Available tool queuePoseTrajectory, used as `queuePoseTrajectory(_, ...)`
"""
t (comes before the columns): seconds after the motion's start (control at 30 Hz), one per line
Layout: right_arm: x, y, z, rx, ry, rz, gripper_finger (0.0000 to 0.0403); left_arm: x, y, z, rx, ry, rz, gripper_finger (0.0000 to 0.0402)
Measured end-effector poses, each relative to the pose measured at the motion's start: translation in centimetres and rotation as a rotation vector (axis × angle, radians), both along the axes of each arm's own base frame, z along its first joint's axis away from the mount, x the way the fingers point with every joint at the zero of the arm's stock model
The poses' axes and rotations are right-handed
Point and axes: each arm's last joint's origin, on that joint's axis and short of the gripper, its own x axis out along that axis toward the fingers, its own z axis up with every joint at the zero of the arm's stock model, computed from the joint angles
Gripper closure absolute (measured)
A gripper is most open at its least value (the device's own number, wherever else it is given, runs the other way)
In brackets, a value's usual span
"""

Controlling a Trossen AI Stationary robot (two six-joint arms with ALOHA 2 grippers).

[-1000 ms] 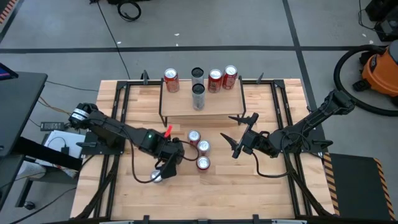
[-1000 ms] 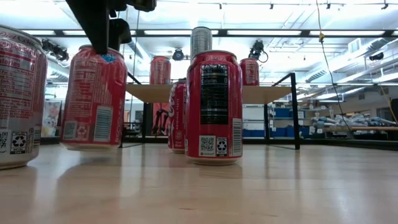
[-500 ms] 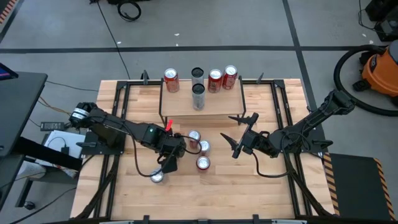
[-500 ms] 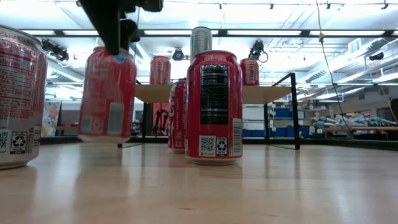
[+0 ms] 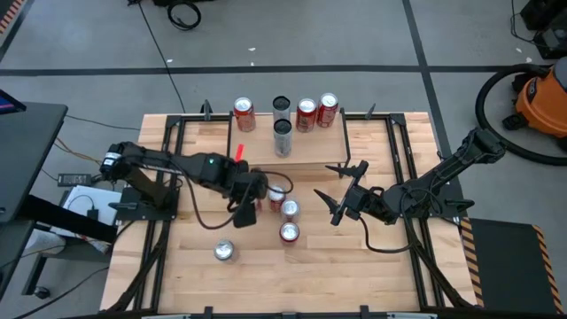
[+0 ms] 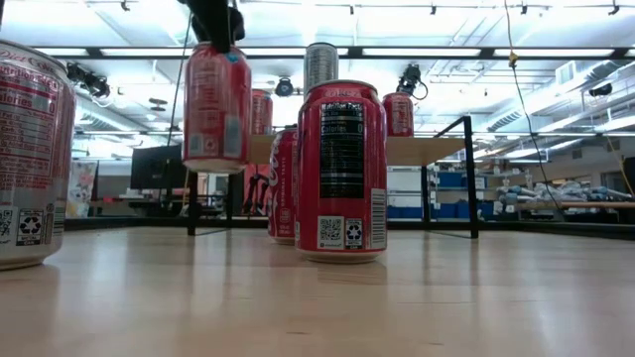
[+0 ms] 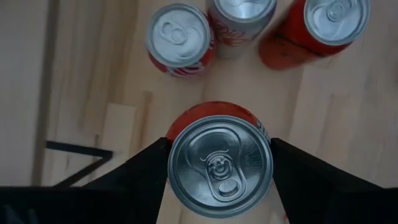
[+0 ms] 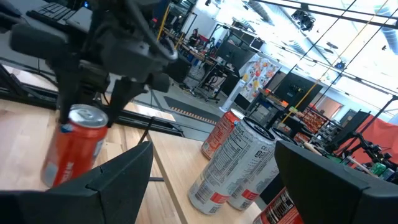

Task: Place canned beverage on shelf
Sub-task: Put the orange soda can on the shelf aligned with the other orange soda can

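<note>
My left gripper should keep carrying the held can (image 6: 216, 111) until its base stands on the shelf spot (image 5: 252, 142) beside the gray cans, because the can hangs upright and that spot is open.
My left gripper (image 5: 245, 211) is shut on a red can (image 6: 216, 107) and holds it in the air over the table's middle, just left of three standing cans (image 5: 285, 213). The left wrist view shows the can's silver top (image 7: 220, 165) between the two dark fingers. The shelf (image 5: 257, 152) stands at the far middle on black legs and carries several cans (image 5: 306, 115). My right gripper (image 5: 334, 186) hangs open right of the three cans, level, with nothing between its fingers. My left gripper pinches the can's upper end (image 7: 177, 122) between its two fingers (image 7: 149, 168), one on each side of the wall just under the rim. The fingers come from above, pointing steeply down. The can hangs below them, close to upright, clear of the table.
A silver can (image 5: 224, 252) stands alone near the table's front, left of middle. Black frame rails (image 5: 174, 151) run along the table's left and right sides. Bare wood lies between the three cans and the shelf's front legs.
My left gripper has risen and gone toward the table's far edge and a little to the right, toward the shelf. The red can has gone with it, from just above the tabletop to well clear of it.
</note>
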Motion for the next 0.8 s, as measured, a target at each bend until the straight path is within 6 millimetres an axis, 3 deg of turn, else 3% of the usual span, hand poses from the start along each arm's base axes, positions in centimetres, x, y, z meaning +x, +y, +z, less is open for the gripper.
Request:
queuePoseTrajectory(0.27,0.0,0.0,0.0,0.0,0.0,0.0,0.0055,0.0,1.8,1.6,0.022,-0.013,-0.016,0.015)
queuePoseTrajectory(0.5,0.0,0.0,0.0,0.0,0.0,-0.002,0.0055,-0.6,3.9,5.1,0.043,-0.051,-0.007,0.015)
queuePoseTrajectory(0.8,0.0,-0.1,0.0,-0.002,0.002,-0.008,0.0055,-2.3,9.8,9.6,0.063,-0.142,0.068,0.015)
